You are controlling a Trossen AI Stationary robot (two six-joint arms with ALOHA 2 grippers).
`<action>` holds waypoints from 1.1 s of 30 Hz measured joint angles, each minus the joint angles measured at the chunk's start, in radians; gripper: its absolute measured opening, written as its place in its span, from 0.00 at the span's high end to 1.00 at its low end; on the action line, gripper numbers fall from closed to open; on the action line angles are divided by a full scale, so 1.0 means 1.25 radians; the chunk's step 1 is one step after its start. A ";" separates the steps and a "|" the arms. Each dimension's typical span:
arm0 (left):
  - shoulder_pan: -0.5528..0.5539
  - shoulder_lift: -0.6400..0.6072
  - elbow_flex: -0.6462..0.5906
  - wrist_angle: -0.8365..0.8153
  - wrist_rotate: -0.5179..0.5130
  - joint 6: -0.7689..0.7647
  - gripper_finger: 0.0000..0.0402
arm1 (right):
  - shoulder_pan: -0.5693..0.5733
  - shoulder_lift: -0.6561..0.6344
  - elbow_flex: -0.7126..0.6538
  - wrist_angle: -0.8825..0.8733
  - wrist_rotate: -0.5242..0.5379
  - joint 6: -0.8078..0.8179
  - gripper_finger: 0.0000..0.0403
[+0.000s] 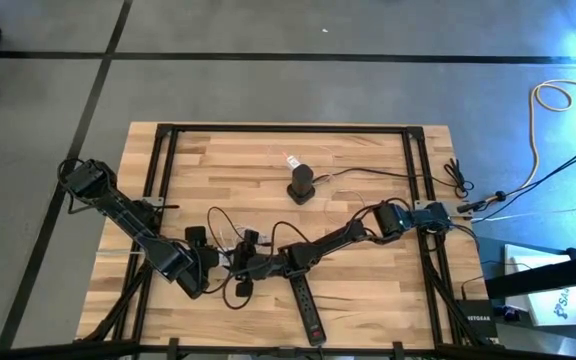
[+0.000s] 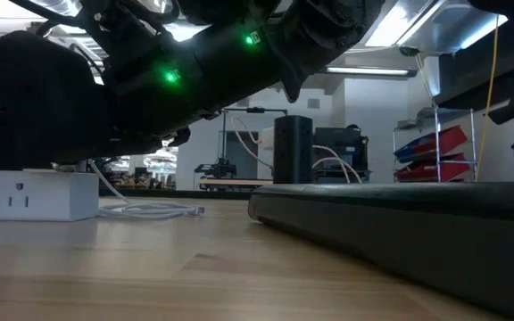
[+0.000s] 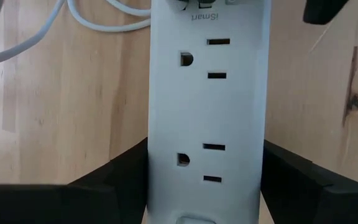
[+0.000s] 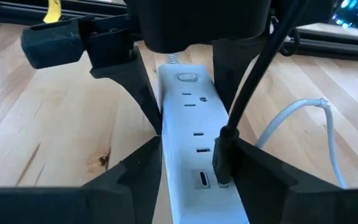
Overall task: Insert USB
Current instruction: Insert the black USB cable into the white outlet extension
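I should centre my right gripper's open fingers on the USB plug before I close them, because they are on both sides of the power strip's end (image 4: pixel 194 200), with the black USB plug (image 4: pixel 225 158) close to one finger.
A white power strip (image 3: pixel 207 112) lies flat on the wooden table, with my left gripper (image 3: pixel 207 162) shut on it near its switch end. A black USB plug (image 4: pixel 221 158) stands in a port at the strip's other end. Its black cable (image 4: pixel 257 74) rises from it, and an empty oval port (image 4: pixel 202 179) sits beside it. My right gripper (image 4: pixel 199 143) is open. Its fingers stand on either side of the plug and that end of the strip; whether they touch either, I cannot tell. In the high view both grippers meet at the table's near middle (image 1: pixel 230 264). My left gripper pinches the power strip's two long sides (image 3: pixel 151 163) between its two fingers (image 3: pixel 120 177), close to the switch end. The fingers slant down from above and lie across the strip. The strip rests flat on the table, outlets up.
A black power strip (image 1: pixel 308 305) lies toward the near edge, right of the grippers, and fills the low view's foreground (image 2: pixel 400 223). A black upright block (image 1: pixel 301 184) stands toward the far middle. White cable (image 3: pixel 104 22) and loose black cables (image 1: pixel 230 225) lie around the strip.
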 joint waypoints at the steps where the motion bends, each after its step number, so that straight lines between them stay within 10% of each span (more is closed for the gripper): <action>1: 0.000 0.000 0.000 0.000 0.000 0.001 0.41 | 0.000 0.001 0.000 0.011 0.001 -0.012 0.59; 33: 0.000 0.000 0.000 0.005 0.002 0.001 0.42 | 0.004 -0.025 0.002 0.067 -0.001 -0.050 0.64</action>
